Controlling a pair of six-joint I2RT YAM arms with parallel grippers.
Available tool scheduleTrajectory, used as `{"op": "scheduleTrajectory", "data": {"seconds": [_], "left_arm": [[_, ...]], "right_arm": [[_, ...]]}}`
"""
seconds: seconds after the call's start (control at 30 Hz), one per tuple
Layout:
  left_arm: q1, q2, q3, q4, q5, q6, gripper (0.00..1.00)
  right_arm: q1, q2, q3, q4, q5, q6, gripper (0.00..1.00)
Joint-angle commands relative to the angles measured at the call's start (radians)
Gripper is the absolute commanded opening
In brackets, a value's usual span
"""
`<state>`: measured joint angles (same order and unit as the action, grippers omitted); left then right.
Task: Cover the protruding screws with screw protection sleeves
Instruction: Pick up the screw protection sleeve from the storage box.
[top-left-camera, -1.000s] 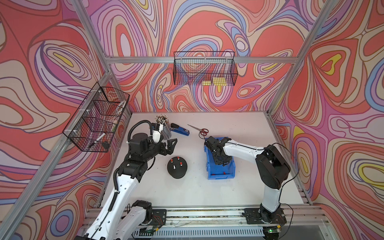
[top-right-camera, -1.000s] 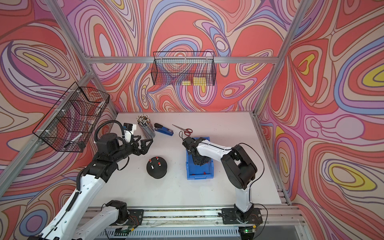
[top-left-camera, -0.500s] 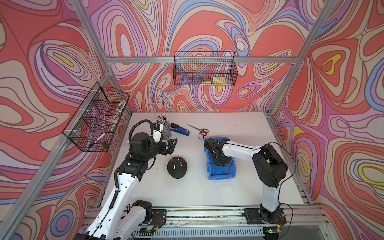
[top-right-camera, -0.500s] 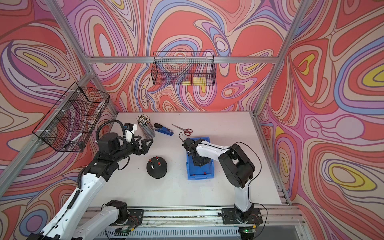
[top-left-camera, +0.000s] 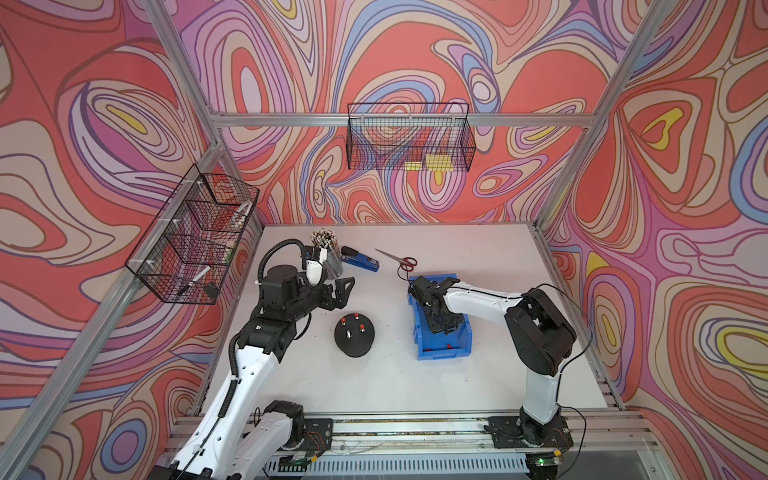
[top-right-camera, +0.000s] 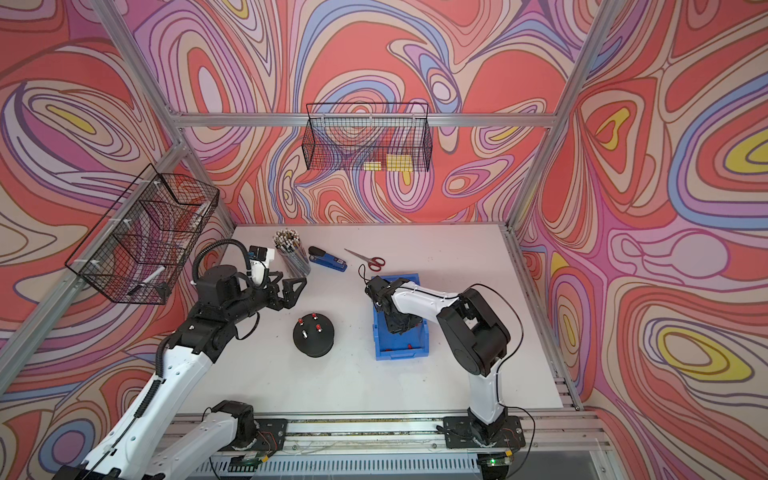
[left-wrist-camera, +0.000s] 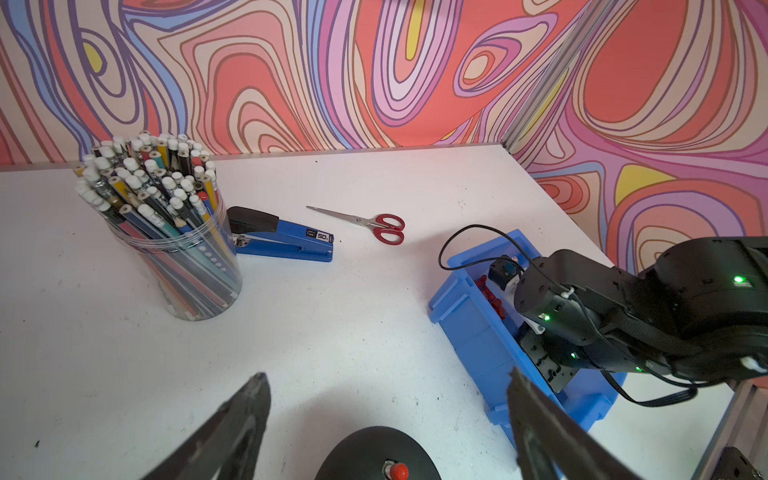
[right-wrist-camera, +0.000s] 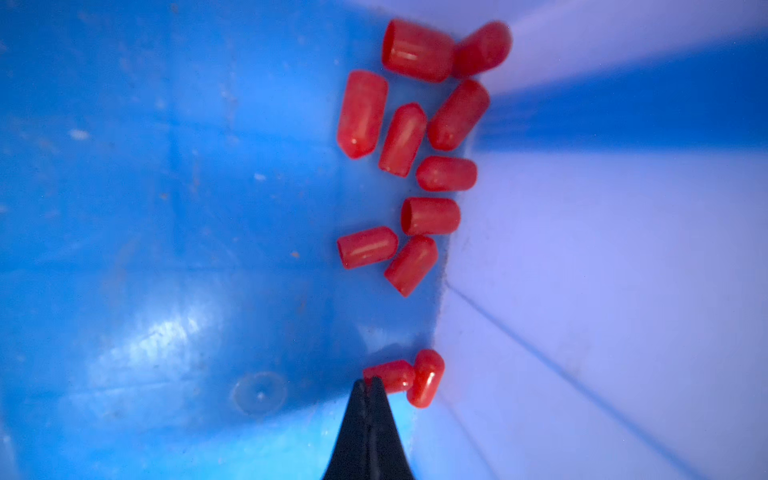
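The nearest sleeve butts up against another one by the bin's side. My right gripper should pull that sleeve onto a clear part of the bin's bottom, then open and straddle it.
The black round base stands mid-table with the protruding screws on top. Three wear red sleeves, and one is bare metal. My left gripper hovers open behind and left of the base, with one capped screw below it. My right gripper reaches down into the blue bin. Its jaws are pressed together, tips touching the end of one screw protection sleeve. I cannot tell whether that sleeve is pinched. Several more sleeves lie along the bin wall.
A clear cup of pencils, a blue stapler and red-handled scissors lie at the back of the table. Wire baskets hang on the left wall and the back wall.
My right gripper's jaws have closed inside the blue bin, and that arm's elbow has shifted slightly. The left arm has not moved.
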<state>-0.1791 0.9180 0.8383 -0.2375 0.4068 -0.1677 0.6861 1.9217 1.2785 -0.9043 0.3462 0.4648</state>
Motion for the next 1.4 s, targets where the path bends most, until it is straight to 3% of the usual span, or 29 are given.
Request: {"op": "scheduleTrajectory", "data": {"seconds": [0.0,0.3,0.4,0.57,0.7,1.07,1.37], "left_arm": [[-0.007,0.004,0.038,-0.008,-0.003,0.014,0.89],[-0.007,0.008,0.038,-0.008,0.001,0.013,0.87],[-0.007,0.009,0.038,-0.006,0.001,0.013,0.87],[-0.007,0.008,0.036,-0.009,-0.002,0.014,0.88],[-0.007,0.007,0.037,-0.008,0.0,0.013,0.88],[-0.006,0.007,0.036,-0.008,0.001,0.014,0.88],[-0.006,0.008,0.036,-0.008,0.0,0.014,0.88]], "right_arm": [[0.002,-0.044,-0.007,0.006,-0.006,0.009,0.0],[0.021,-0.072,-0.013,0.014,-0.015,0.028,0.0],[0.022,-0.048,0.01,-0.031,0.037,0.032,0.0],[0.021,-0.025,0.012,-0.043,0.063,0.027,0.19],[0.021,-0.018,0.012,-0.023,0.038,0.016,0.26],[0.019,0.024,0.046,-0.03,0.027,-0.014,0.34],[0.004,0.033,0.043,-0.028,0.018,-0.018,0.34]]}}
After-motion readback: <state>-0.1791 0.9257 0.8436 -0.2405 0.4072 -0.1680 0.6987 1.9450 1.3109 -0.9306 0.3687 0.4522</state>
